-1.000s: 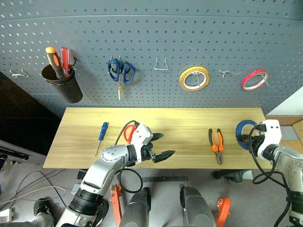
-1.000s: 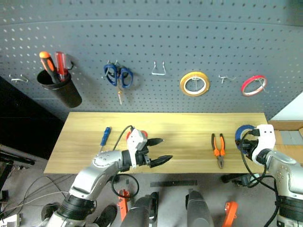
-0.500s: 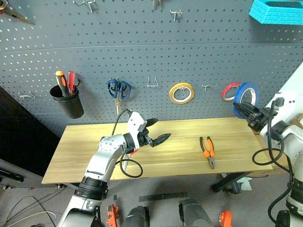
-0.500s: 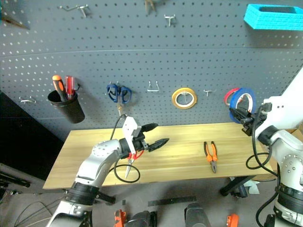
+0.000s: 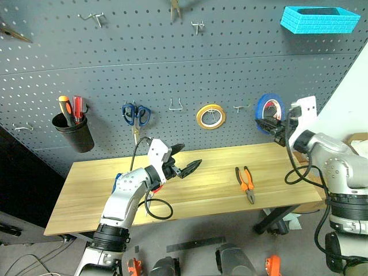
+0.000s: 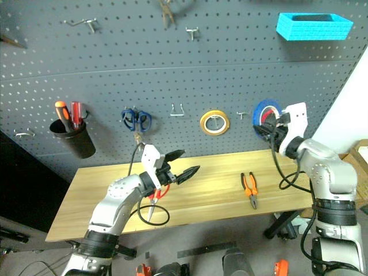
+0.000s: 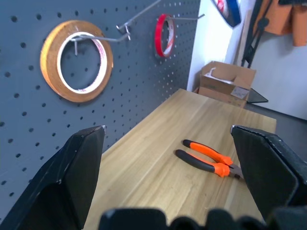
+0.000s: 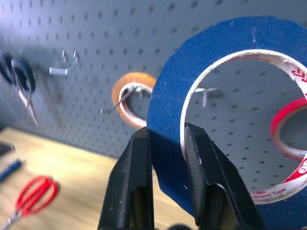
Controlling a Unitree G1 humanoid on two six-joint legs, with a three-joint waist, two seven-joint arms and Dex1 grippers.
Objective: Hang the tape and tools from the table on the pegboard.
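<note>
The blue tape's hole (image 5: 271,108) faces the pegboard, so my right gripper should keep going to the hook (image 5: 240,108) between the yellow and red tapes until the hook pokes through.
My right gripper (image 5: 271,125) is shut on the rim of the blue tape (image 5: 268,106) and holds it upright against the pegboard (image 5: 172,57), in front of the red roll (image 7: 164,34). A bare hook (image 5: 240,107) sticks out just left of it. Over the table (image 5: 218,198), left of centre, my left gripper (image 5: 191,155) is open and holds nothing. The orange-and-black pliers (image 5: 245,184) lie on the table's right half. The red-handled scissors (image 6: 155,195) lie under my left arm, and the blue-handled screwdriver (image 8: 9,170) is further left.
On the board hang a yellow tape roll (image 5: 210,116), blue-handled scissors (image 5: 133,114) and a black cup (image 5: 73,132) with orange and red screwdrivers. A cyan basket (image 5: 319,18) sits high at the right. A cardboard box (image 7: 230,84) stands beyond the table's right end.
The camera has tilted up. My right gripper has carried the blue tape from table height at the right end up and left to the pegboard. My left gripper stays open, barely moved.
</note>
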